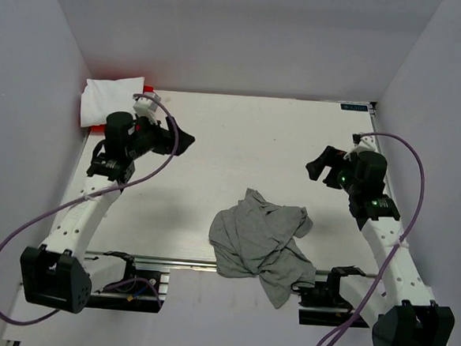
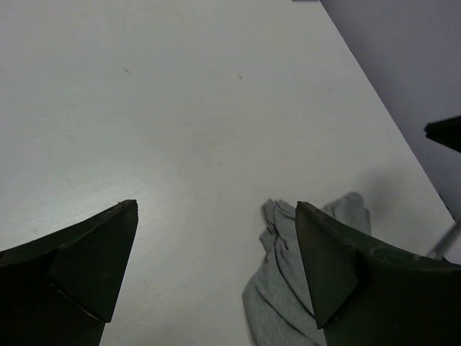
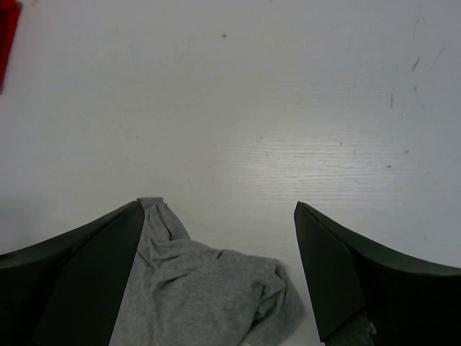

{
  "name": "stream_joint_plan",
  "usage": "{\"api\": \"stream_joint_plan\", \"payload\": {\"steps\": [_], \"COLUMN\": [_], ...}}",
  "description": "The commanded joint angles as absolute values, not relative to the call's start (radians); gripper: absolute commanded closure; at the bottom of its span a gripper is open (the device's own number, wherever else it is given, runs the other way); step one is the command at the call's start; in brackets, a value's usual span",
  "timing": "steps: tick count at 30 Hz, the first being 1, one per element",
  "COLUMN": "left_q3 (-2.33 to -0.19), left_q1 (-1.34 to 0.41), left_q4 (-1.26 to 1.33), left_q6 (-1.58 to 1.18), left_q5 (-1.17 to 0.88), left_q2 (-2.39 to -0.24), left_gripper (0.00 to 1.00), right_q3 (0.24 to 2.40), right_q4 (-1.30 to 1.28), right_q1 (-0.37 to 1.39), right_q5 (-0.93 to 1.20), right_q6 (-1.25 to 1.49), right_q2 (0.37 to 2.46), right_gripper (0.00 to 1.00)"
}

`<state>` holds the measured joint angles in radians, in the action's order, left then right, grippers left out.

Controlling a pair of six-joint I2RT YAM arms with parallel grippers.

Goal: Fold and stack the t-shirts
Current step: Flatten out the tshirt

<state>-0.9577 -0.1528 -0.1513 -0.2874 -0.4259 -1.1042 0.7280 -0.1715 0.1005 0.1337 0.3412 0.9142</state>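
I see the table (image 1: 217, 170) clear up to the heather-grey t-shirt's outward end (image 1: 248, 205). My open left gripper should keep moving toward that end and close on its cloth.
The heather-grey t-shirt (image 1: 261, 242) lies crumpled on the table near the front edge, between the two arms. It also shows in the left wrist view (image 2: 284, 288) and the right wrist view (image 3: 209, 295). The white t-shirt (image 1: 109, 97) lies folded in the back left corner on top of the red t-shirt (image 1: 88, 86), of which only edges show. My left gripper (image 1: 183, 142) is open and empty, held above the table's left side, its jaws wide apart (image 2: 216, 267). My right gripper (image 1: 320, 165) is open and empty above the right side (image 3: 220, 270).
The white table (image 1: 240, 142) is walled by grey panels at the back and both sides. A metal rail (image 1: 185, 261) with the arm bases runs along the front edge. The grey shirt's lower part hangs over that rail. A red patch (image 3: 7, 36) shows at the right wrist view's far left.
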Motion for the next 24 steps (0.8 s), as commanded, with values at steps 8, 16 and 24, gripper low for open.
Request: {"api": "stream_joint_plan", "payload": {"steps": [8,16,24], "left_q3": [-0.81,-0.833,-0.847], "left_q1": [-0.268,-0.474,-0.636], "left_q4": [-0.017,-0.172,-0.138], "left_q6": [-0.339,-0.246,-0.278], "left_q5": [-0.751,-0.58,-0.607], "left_q2": [-1.314,-1.43,-1.577], "left_gripper": [0.0,0.0,0.05], "right_q3": [0.741,0.672,0.604], "right_q4": [-0.492,-0.479,-0.4], "right_q1": [0.123,0.149,0.155], "right_q5": [0.285,0.328,0.379], "right_q6": [0.311,0.342,0.373], "right_q2": [1.068,1.135,1.18], "right_gripper": [0.1,0.1,0.18]}}
